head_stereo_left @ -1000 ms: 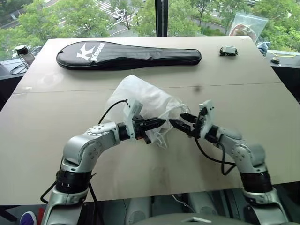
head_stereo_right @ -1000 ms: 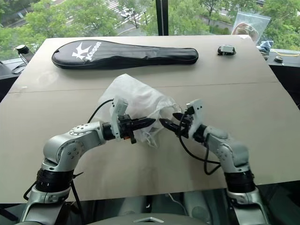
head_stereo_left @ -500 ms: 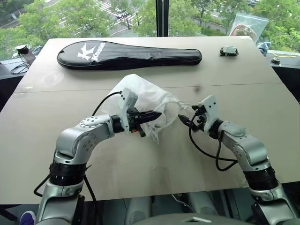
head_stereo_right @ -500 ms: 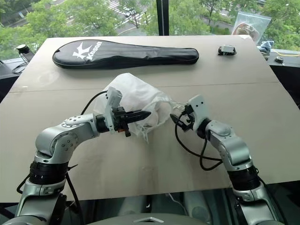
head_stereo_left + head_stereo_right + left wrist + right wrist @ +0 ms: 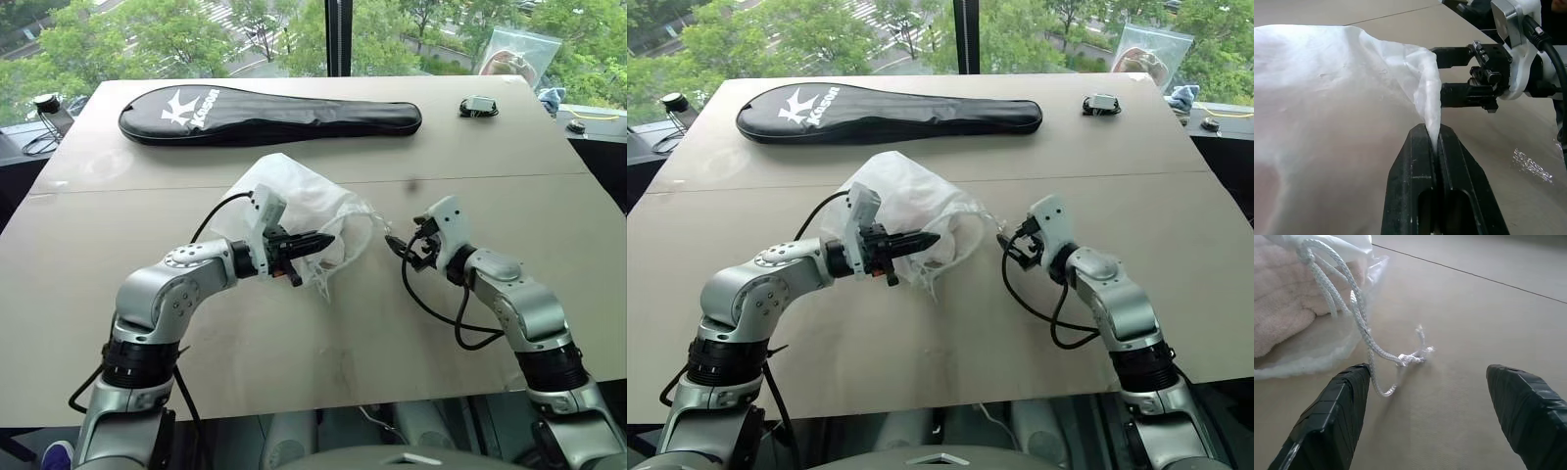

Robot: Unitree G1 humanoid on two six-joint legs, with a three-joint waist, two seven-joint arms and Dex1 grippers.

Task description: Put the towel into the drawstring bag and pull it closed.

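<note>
The robot's open right gripper has the cord's loop lying shallow against one finger, so it should hook that finger through the loop before it closes and pulls.
The drawstring bag lies bulging at the table's middle, thin and white. My left gripper is shut on a fold of its fabric at the mouth edge, and the left wrist view shows the cloth pinched between the fingertips. The towel sits inside the bag, pinkish-white and fluffy behind the mouth. The white cord trails from the mouth onto the table and ends in a knot. My right gripper hovers open just right of the mouth, with the cord's end lying between its fingers, untouched.
A long black racket cover lies across the far side of the table. A small device sits at the far right, and a clear plastic zip bag leans beyond it. Bare tabletop stretches toward the near edge.
My right gripper has drawn back to the right, away from the bag's mouth, and rolled at the wrist. The left gripper keeps its hold on the bag fabric.
</note>
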